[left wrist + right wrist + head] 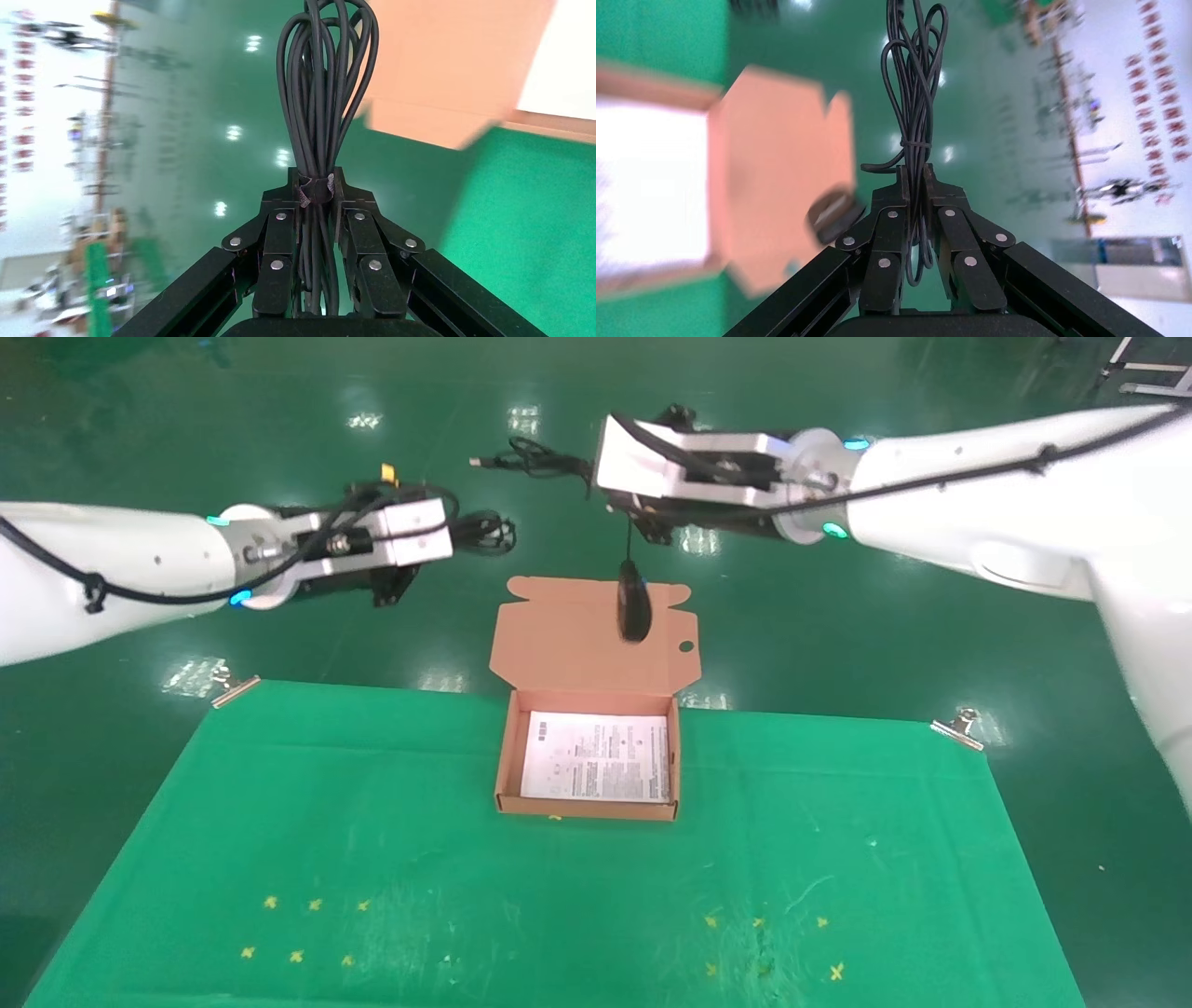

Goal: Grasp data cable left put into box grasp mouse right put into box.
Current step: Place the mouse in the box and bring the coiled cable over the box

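My right gripper has the mouse, and the mouse dangles [633,605] by the lid near the data cable. Next, my left gripper moves back while my right gripper lowers the mouse into the box [595,756] first.
The orange-brown box [508,761] lies open on the green cloth, lid tilted back, a white printed sheet inside. My left gripper [456,535] is raised to the left of the lid and shut on the black data cable bundle [484,533], which also shows in the left wrist view [320,91], tied with a strap between the fingers [275,239]. My right gripper [596,467] is raised beyond the lid and shut on the mouse's bundled cord [916,105]. The black mouse [634,603] dangles from that cord in front of the lid; it shows blurred in the right wrist view [835,213].
The green cloth [279,822] is clipped to the table by metal clips at the far left [233,686] and far right [959,727]. Small yellow cross marks sit on the cloth near the front. Shiny green floor lies beyond the table.
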Robot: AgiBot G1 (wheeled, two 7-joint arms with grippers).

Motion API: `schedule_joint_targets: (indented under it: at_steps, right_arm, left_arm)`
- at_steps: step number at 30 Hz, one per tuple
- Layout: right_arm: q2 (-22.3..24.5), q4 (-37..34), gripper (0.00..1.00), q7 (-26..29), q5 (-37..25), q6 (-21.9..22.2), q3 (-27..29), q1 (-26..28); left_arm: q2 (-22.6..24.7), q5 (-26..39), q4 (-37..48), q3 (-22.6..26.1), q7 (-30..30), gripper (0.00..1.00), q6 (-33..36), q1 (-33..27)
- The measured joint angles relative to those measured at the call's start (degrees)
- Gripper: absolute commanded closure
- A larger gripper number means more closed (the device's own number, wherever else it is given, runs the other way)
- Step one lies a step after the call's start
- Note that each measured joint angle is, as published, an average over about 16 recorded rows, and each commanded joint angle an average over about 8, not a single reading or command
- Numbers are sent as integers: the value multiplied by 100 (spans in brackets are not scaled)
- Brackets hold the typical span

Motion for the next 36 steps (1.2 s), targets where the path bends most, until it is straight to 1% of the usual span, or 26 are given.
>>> schedule_joint_targets:
  at_steps: [5, 11, 22, 30, 36]
  right_arm:
    - [-278, -538, 100, -498, 306, 61, 119, 188]
    - [-435, -853, 100, -802, 557, 109, 172, 224]
    - [-542, -1029, 100, -851, 880, 313, -79, 11]
    - [-592, -1062, 100, -841, 1243, 472, -529, -180]
    - [-617, -1067, 100, -848, 1610, 648, -959, -307]
  left_arm:
    - [84, 220, -42, -9, -127, 100, -214, -69]
    - [78, 378, -63, 12, -208, 100, -251, -59]
    - [-203, 783, -218, 50, -541, 100, -54, 90]
    - [-460, 1117, -523, 16, -987, 100, 150, 225]
    - [-566, 1259, -745, -16, -1241, 100, 261, 302]
